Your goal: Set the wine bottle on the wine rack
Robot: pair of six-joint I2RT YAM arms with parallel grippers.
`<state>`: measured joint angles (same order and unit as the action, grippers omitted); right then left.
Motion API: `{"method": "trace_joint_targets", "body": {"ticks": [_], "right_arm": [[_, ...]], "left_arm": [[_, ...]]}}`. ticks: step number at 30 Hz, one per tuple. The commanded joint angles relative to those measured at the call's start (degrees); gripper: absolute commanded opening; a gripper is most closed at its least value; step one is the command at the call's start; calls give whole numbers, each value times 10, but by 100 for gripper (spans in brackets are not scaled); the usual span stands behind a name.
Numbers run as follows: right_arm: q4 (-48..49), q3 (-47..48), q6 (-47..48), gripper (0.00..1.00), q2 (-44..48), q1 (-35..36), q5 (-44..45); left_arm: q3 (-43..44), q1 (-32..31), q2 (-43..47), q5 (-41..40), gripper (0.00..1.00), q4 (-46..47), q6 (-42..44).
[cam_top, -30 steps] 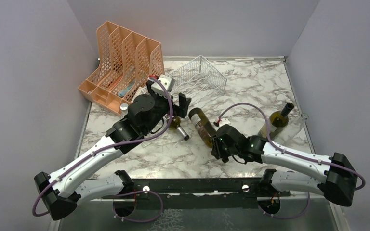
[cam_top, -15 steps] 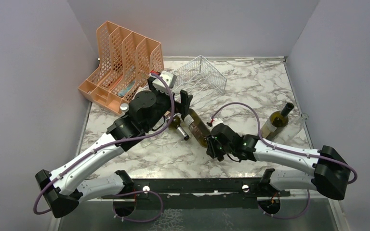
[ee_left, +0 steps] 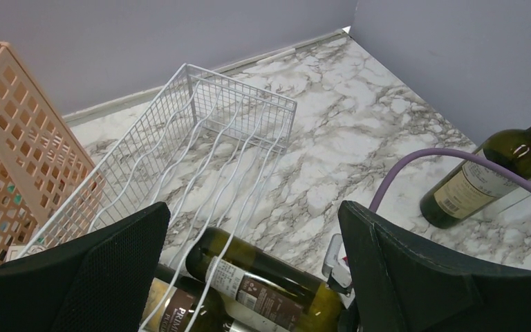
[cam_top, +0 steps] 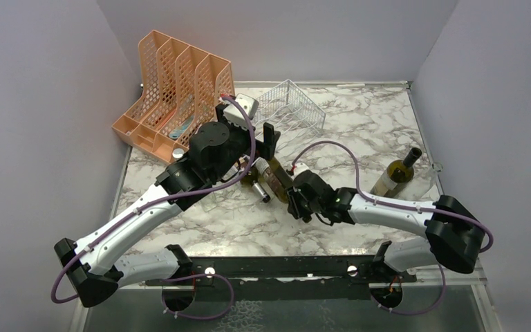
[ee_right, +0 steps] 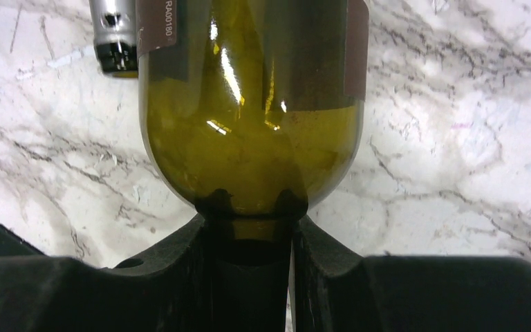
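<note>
The held bottle's base (ee_left: 209, 245) points into the wine rack (ee_left: 192, 220) next to the second bottle. My right gripper should carry on pushing until the two bottles' necks are even, then let go.
The white wire wine rack (cam_top: 289, 109) stands at the back middle; it also shows in the left wrist view (ee_left: 207, 131). My right gripper (cam_top: 297, 198) is shut on the neck of a green wine bottle (cam_top: 274, 177) held up above the table, its base at the rack's near end. In the right wrist view the bottle (ee_right: 252, 124) fills the top, its neck between my fingers (ee_right: 318, 256). My left gripper (cam_top: 263, 146) is open above the rack's near end. In its view the bottle (ee_left: 269, 277) lies between the open jaws, with rack wires crossing in front of it.
A second bottle with a brown label (ee_left: 173, 304) and silver cap (cam_top: 264, 194) lies beside the held one. A third bottle (cam_top: 395, 173) stands upright at the right. An orange perforated file organizer (cam_top: 176, 93) stands at the back left. Walls close three sides.
My right gripper has carried the bottle left and farther back, toward the rack's near end. My left arm has shifted slightly farther back, still open.
</note>
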<state>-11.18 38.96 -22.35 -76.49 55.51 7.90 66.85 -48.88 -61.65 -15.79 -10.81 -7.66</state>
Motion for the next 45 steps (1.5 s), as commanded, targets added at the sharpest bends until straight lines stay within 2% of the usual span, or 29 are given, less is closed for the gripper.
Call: {"method": "trace_joint_targets", "body": {"ticks": [1, 15, 27, 40, 45], "right_arm": [[105, 50, 42, 1, -19, -7, -14], [135, 176, 129, 1, -163, -63, -59], [156, 247, 151, 11, -253, -75, -52], [159, 272, 153, 33, -291, -83, -39], [160, 272, 150, 53, -290, -83, -42]], "left_arm": [[25, -1, -1, 13, 99, -14, -1], [35, -1, 14, 14, 99, -29, -3], [27, -1, 32, 8, 99, -36, -7], [25, -1, 36, 5, 99, -46, -6], [25, -1, 38, 3, 99, -48, -4]]}}
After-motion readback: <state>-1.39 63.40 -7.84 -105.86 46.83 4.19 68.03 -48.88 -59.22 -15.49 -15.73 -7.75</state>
